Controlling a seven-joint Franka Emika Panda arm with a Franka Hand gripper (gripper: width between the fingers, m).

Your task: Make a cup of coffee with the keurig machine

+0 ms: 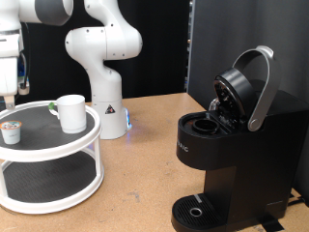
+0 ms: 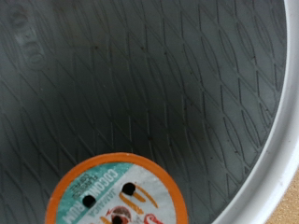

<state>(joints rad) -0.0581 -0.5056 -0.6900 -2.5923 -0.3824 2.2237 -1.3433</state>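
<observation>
The coffee pod (image 1: 11,133) stands upright below my gripper, clear of the white cup, so I keep lowering until my fingers straddle the pod's orange rim (image 2: 119,158), then close.
The white cup (image 1: 70,112) stands upright on the top shelf of a round white two-tier stand (image 1: 58,152). A small coffee pod (image 1: 11,130) sits on the same shelf, at the exterior view's left of the cup. My gripper (image 1: 8,97) hangs just above the pod, apart from it. Its fingers do not show in the wrist view. That view looks straight down on the pod (image 2: 117,191), which has an orange rim and a printed top. The black keurig machine (image 1: 232,164) stands at the exterior view's right with its lid (image 1: 249,82) raised and the pod chamber (image 1: 205,124) open.
The stand's top shelf has a dark mesh mat (image 2: 140,84) and a raised white rim (image 2: 273,140). The robot's white base (image 1: 108,97) stands behind the stand. The machine's drip tray (image 1: 198,211) is low at the front. The table is brown wood (image 1: 140,174).
</observation>
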